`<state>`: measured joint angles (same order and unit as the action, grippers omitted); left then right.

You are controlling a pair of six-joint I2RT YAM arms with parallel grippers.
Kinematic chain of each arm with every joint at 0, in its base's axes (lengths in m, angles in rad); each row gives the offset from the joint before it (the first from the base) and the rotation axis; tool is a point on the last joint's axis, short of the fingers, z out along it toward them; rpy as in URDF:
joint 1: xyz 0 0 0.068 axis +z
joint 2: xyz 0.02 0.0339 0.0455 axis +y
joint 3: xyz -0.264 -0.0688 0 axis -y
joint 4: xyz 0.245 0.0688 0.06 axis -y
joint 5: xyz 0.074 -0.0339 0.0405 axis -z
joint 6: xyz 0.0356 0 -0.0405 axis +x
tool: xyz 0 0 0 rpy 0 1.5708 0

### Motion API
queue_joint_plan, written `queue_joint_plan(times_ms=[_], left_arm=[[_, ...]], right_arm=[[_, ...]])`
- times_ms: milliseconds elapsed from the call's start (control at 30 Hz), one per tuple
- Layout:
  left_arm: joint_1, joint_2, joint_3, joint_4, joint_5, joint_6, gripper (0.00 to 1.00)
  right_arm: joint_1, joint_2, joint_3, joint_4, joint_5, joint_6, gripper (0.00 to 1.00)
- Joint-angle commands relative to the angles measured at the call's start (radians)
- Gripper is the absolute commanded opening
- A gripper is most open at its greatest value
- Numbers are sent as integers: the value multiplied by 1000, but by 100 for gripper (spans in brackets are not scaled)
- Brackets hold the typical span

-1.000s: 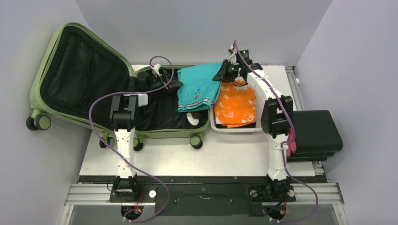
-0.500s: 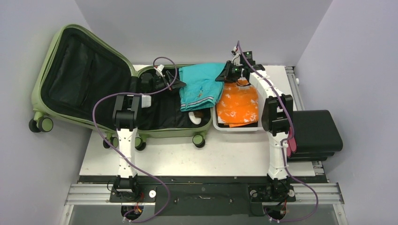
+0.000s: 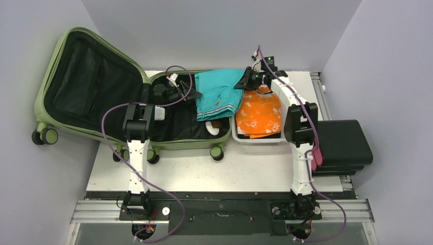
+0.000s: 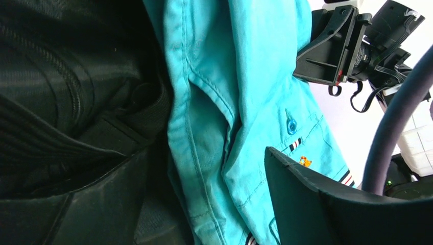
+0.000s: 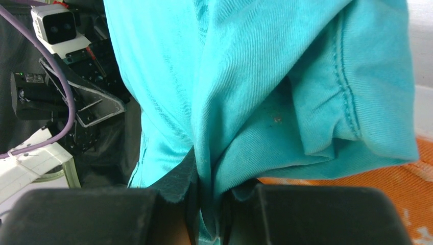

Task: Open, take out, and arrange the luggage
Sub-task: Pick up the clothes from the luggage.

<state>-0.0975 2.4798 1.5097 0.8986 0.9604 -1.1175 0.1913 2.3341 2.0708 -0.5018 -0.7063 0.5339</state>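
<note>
Next, I reach farther in over the garment [image 3: 207, 95] with my left gripper and close it before both grippers lift the garment, because only the teal garment's edge [image 3: 197, 105] is at the left gripper's open fingers.
The olive-green luggage [image 3: 176, 145] lies open on the table, its black-lined lid leaning off the left edge. A teal garment [image 3: 219, 94] stretches from inside the luggage to the white basket. My right gripper [image 3: 244, 81] is shut on a fold of the teal garment [image 5: 230, 66], and the cloth is pinched between its pads in the right wrist view [image 5: 209, 184]. My left gripper [image 3: 190, 93] stands open inside the luggage at the left edge of the teal garment [image 4: 230, 102]. That edge lies between its spread fingers [image 4: 204, 204].
A white basket [image 3: 235, 137] holding an orange garment [image 3: 258, 115] sits right of the luggage. A black case with a pink side [image 3: 344, 145] stands off the table's right edge. A white item [image 3: 210, 130] lies in the luggage under the teal garment.
The right gripper has carried the teal garment a little to the right and up. The luggage has shifted slightly. The left gripper stays at the garment's left edge.
</note>
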Motion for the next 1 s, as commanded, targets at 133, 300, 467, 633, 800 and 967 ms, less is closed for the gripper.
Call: queue_joint_plan(times_ms=[133,300,467,633,800,967], left_arm=[[-24,-116,-53,249,72,-229,61],[-34,-158,-83,309,93,-284,63],[-43,-158,-94,220,81,-202,92],[-49,-140,-50,-72,32,92,96],[-79,-78,-4,-235,12,209,96],[-89,-14,18,32,67,-4,96]], right_arm=[[-37,14,29,48,129,-44,0],[-41,12,31,49,124,-36,0],[-41,12,29,57,112,-23,0],[-40,10,30,59,110,-23,0],[-37,5,29,62,108,-19,0],[-35,-1,23,59,106,-22,0]])
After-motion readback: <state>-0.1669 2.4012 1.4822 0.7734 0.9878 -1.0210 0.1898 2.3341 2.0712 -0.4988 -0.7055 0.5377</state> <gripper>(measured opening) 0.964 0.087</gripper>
